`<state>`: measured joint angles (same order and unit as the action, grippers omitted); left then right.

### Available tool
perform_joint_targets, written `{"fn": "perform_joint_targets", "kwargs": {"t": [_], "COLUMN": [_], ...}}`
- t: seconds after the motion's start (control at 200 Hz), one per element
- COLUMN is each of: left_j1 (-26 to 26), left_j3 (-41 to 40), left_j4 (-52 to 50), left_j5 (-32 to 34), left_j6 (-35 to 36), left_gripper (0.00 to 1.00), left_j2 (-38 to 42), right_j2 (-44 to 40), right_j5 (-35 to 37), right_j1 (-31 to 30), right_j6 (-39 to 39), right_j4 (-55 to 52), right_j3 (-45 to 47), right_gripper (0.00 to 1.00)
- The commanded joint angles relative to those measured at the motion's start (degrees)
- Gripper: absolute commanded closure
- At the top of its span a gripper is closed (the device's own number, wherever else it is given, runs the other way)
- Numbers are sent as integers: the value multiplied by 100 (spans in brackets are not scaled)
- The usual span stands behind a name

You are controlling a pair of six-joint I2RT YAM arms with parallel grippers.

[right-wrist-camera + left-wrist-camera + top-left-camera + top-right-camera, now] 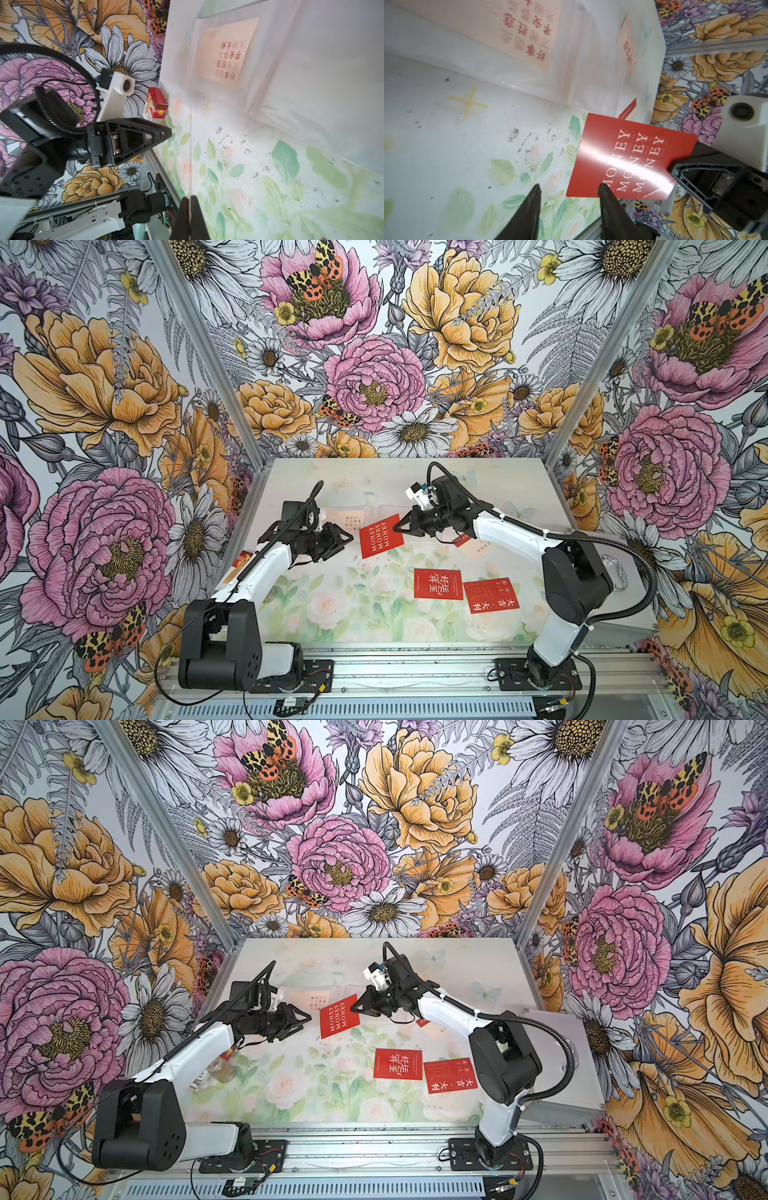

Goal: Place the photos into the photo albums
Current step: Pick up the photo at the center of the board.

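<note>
The robot's right gripper keeps holding the MONEY photo's opposite edge until the left gripper closes, as the MONEY photo's free edge faces the left gripper's open fingers.
My right gripper is shut on one edge of a red "MONEY MONEY MONEY" photo, holding it above the table; in the right wrist view the photo shows edge-on as a thin line between the shut fingers. My left gripper is open just left of that photo, its fingertips still short of it. The photo album lies open behind, with a cream photo under a clear sleeve. Two more red photos lie flat at front right.
A red-and-white box stands at the table's left edge behind my left arm. A silver metal case lies at the right, behind my right arm. Another card peeks out under the right arm. Flowered walls close in three sides.
</note>
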<state>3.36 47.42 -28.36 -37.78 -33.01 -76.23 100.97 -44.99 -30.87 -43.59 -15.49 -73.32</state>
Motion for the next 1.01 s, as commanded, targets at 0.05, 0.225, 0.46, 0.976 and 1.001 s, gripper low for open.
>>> {"fn": "perform_joint_targets", "kwargs": {"t": [0.05, 0.225, 0.46, 0.976, 1.001], "left_j1": [-11, 14, 97, 402, 402], "left_j3": [313, 464, 698, 997, 995], "left_j4": [643, 1156, 1249, 1311, 1314], "left_j5": [-882, -1273, -1322, -1566, -1578], "left_j6": [76, -223, -291, -260, -271], "left_gripper": [53, 53, 53, 54, 54], "left_j2": [126, -52, -381, -682, -683], "right_j2": [-368, -531, -673, -518, -502], "right_j5": [-447, -698, -965, -1127, -1131], "right_j1": [200, 318, 371, 479, 482], "right_j6": [325, 353, 352, 290, 295], "right_j4": [-203, -199, -196, -192, -191], "right_j3": [132, 104, -136, -591, -617], "right_gripper": [100, 100, 100, 100, 100]}}
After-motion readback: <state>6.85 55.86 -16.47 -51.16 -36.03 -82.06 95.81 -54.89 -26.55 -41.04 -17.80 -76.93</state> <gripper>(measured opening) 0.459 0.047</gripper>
